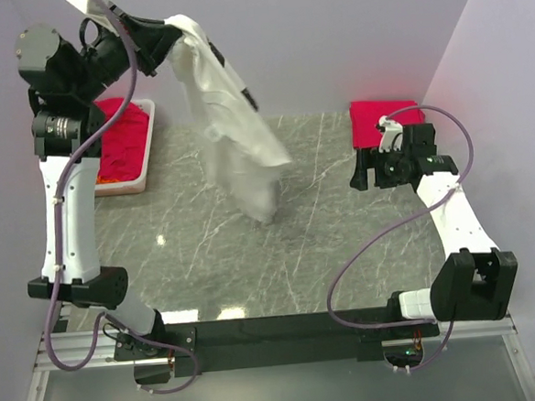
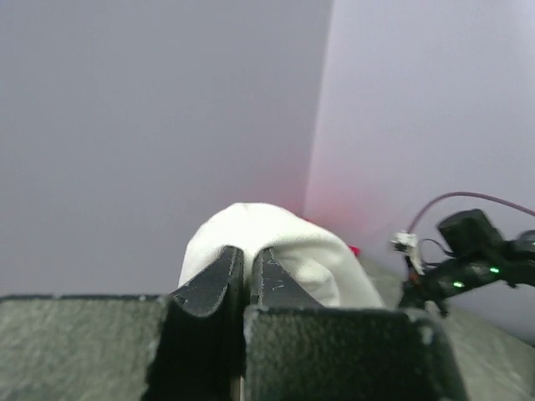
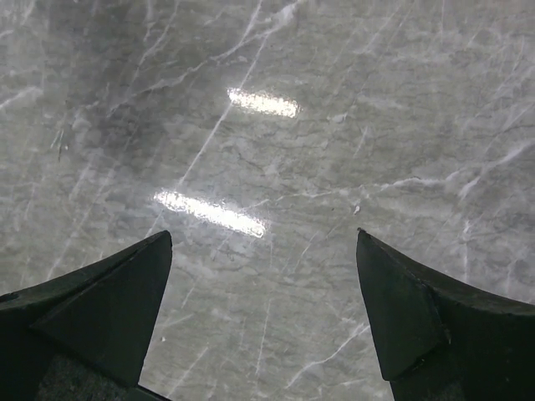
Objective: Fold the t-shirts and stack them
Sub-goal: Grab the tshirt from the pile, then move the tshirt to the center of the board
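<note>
I expect the white t-shirt [image 1: 232, 129] to open into a wide sheet when I lift it with both grippers, because it hangs in a narrow, limp bunch [image 1: 199, 60].
My left gripper [image 1: 175, 37] is raised high at the back left and is shut on a white t-shirt [image 1: 230, 130]. The shirt hangs down from it, its lower end just reaching the marble table [image 1: 344, 250] near the middle. In the left wrist view the jaws [image 2: 248, 267] pinch a white fold of the shirt [image 2: 276, 242]. My right gripper [image 1: 361, 174] is open and empty, low over the table at the right; the right wrist view shows bare marble between its fingertips [image 3: 263, 242]. A folded red t-shirt [image 1: 383, 119] lies at the back right.
A white tray [image 1: 146, 177] holding crumpled red t-shirts [image 1: 121, 142] stands at the back left of the table. Lilac walls close in at the back and right. The arms' black base rail [image 1: 286, 328] runs along the near edge.
</note>
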Available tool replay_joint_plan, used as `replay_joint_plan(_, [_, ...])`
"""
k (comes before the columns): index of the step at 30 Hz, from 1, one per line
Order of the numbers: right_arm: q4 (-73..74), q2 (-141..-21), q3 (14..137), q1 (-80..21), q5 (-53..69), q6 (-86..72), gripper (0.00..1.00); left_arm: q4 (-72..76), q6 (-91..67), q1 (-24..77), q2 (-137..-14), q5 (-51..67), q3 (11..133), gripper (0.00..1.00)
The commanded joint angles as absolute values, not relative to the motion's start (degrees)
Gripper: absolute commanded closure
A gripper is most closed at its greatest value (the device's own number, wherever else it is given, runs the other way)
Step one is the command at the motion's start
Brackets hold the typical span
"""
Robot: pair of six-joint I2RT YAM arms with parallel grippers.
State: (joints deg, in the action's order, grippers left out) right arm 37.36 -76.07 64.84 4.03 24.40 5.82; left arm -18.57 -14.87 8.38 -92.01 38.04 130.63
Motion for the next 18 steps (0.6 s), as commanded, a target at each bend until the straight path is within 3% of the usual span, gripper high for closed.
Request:
replay_joint_plan(1, [38.1,-72.3,65.4,4.4,24.3,7.0,0.03,-8.0,-27.1,8.1,-88.4,45.2,126.0,0.99])
replay_joint_plan(4, [38.5,-70.9,64.4,4.6,23.2,8.1,0.03,-9.3,-24.4,8.0,-82.5,44.9,111.1,0.98])
replay_joint_plan(6, [38.6,-69.7,63.5,4.6,22.5,8.8,0.04,-14.0,-19.5,6.7,-78.4,44.6,98.7,0.92])
replay_joint_plan(8, [38.5,-68.4,62.5,4.6,21.2,9.8,0.04,-18.5,-15.8,5.1,-76.1,43.4,85.0,0.80])
replay_joint_plan(9, [38.6,-67.9,61.9,4.6,20.9,10.5,0.04,-19.3,-11.9,2.1,-74.2,43.2,80.0,0.71])
replay_joint_plan(10, [38.9,-67.7,61.5,4.6,20.6,11.7,0.04,-20.4,-9.0,0.1,-73.7,43.7,75.2,0.55])
replay_joint_plan(11, [39.4,-67.5,61.3,4.6,20.0,12.3,0.04,-21.6,-6.3,-2.7,-73.3,43.2,67.5,0.50])
replay_joint_plan(15, [42.4,-67.3,59.9,4.6,20.3,17.1,0.04,-30.8,13.2,-15.4,-77.8,43.9,61.7,0.34])
replay_joint_plan(18, [45.5,-69.0,58.9,4.5,20.9,18.9,0.08,-39.3,23.2,-14.2,-79.2,51.7,64.9,0.21])
